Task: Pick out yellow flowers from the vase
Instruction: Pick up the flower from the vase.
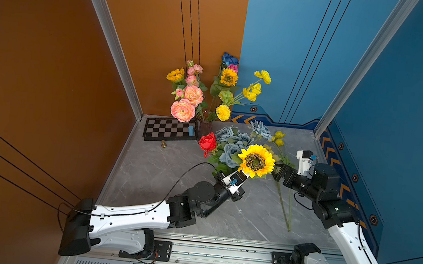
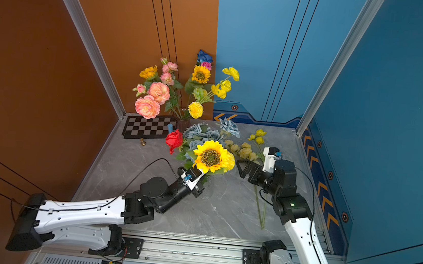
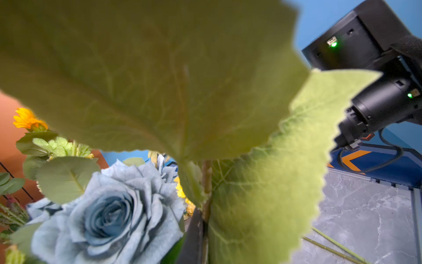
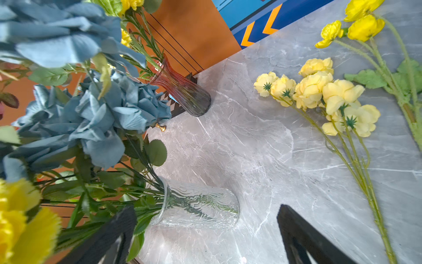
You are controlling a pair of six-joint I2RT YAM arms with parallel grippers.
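Observation:
The sunflower's stem (image 3: pixel 205 189) is held by my left gripper just under its leaves, so my open right gripper should keep heading toward the stem below that and close on it there.
A big dark-centred sunflower (image 1: pixel 256 161) (image 2: pixel 210 157) stands among grey-blue roses in the clear glass vase (image 4: pixel 201 205) mid-table. My left gripper (image 1: pixel 241 176) (image 3: pixel 203 228) is shut on its green stem (image 3: pixel 206 182) just under the leaves, which fill most of the left wrist view. My right gripper (image 1: pixel 279 172) (image 4: pixel 205 240) hangs open just right of the bloom, holding nothing. Pale-yellow roses (image 4: pixel 319 96) and yellow poppies (image 4: pixel 363 25) (image 1: pixel 278 137) lie on the table. More yellow flowers (image 1: pixel 229 76) stand in the dark ribbed vase (image 1: pixel 204 128) at the back.
Grey-blue roses (image 1: pixel 230 142) and a red rose (image 1: pixel 208 141) crowd the clear vase. Peach-pink peonies (image 1: pixel 183 110) fill the back vase. A chessboard (image 1: pixel 169 130) with a blue cylinder (image 1: pixel 191 130) and a brass pawn (image 1: pixel 163 144) sit back left. Walls enclose three sides.

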